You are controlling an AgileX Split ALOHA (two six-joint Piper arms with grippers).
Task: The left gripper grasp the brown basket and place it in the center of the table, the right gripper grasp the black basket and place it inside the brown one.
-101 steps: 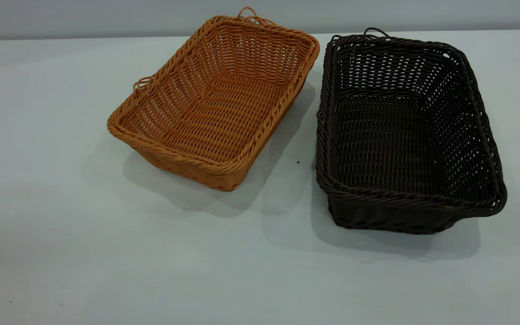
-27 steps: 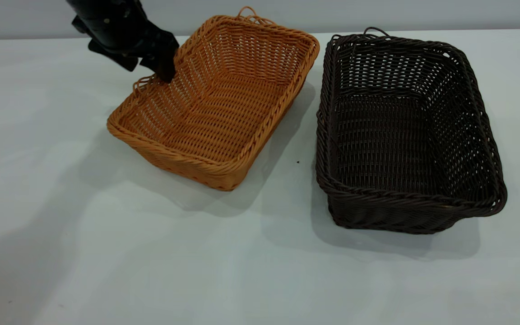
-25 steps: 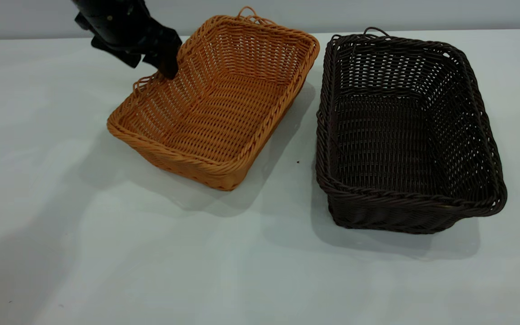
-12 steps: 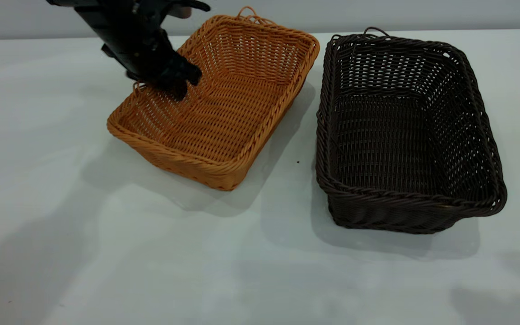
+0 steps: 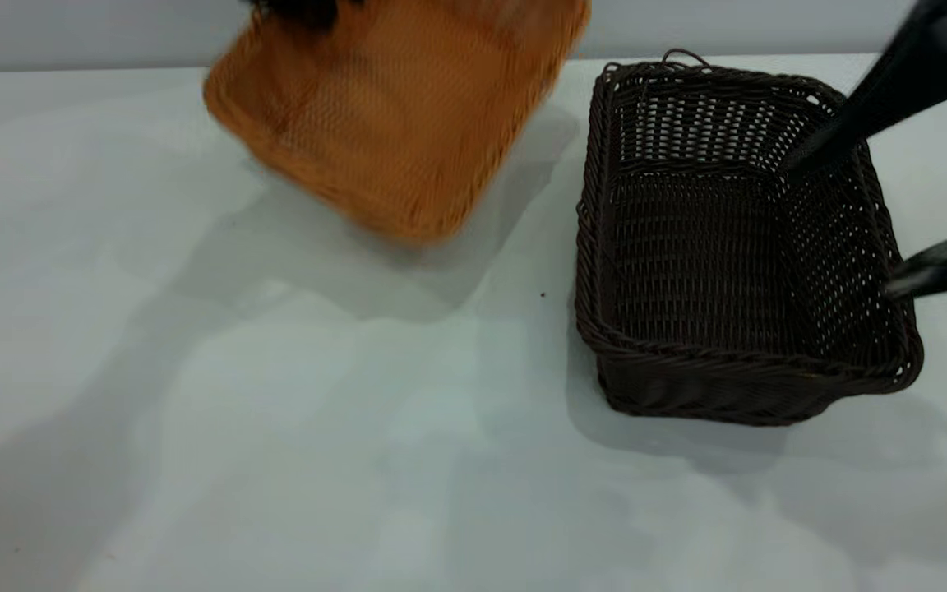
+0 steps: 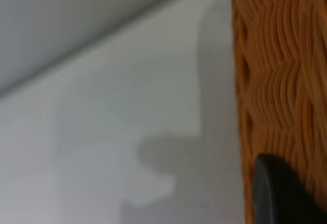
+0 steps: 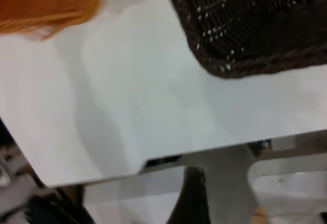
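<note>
The black basket (image 5: pixel 677 266) blocks the brown basket's path to the center of the table. Next, my right gripper lifts the black basket out of the way by its rim (image 5: pixel 880 219) first.
The brown basket (image 5: pixel 391 107) hangs tilted above the table (image 5: pixel 276 427) at the far left, blurred by motion. My left gripper (image 5: pixel 301 10) is shut on its far rim at the top edge of the exterior view. In the left wrist view one dark finger (image 6: pixel 278 193) presses on the basket's woven wall (image 6: pixel 281 71). The black basket (image 5: pixel 728 247) stands on the table at the right. My right gripper (image 5: pixel 843 224) is open, with one finger (image 5: pixel 852 115) over the basket's inside and the other at its right rim. The right wrist view shows the black basket's corner (image 7: pixel 255 25).
The brown basket's shadow lies on the table under it. The right wrist view shows the table's edge (image 7: pixel 168 157) and a grey frame below it. A small dark speck (image 5: pixel 542 294) lies on the table between the baskets.
The left gripper closed on the brown basket's rim and lifted it off the table, up and toward the far edge. The right gripper came into view, open, at the black basket's right side.
</note>
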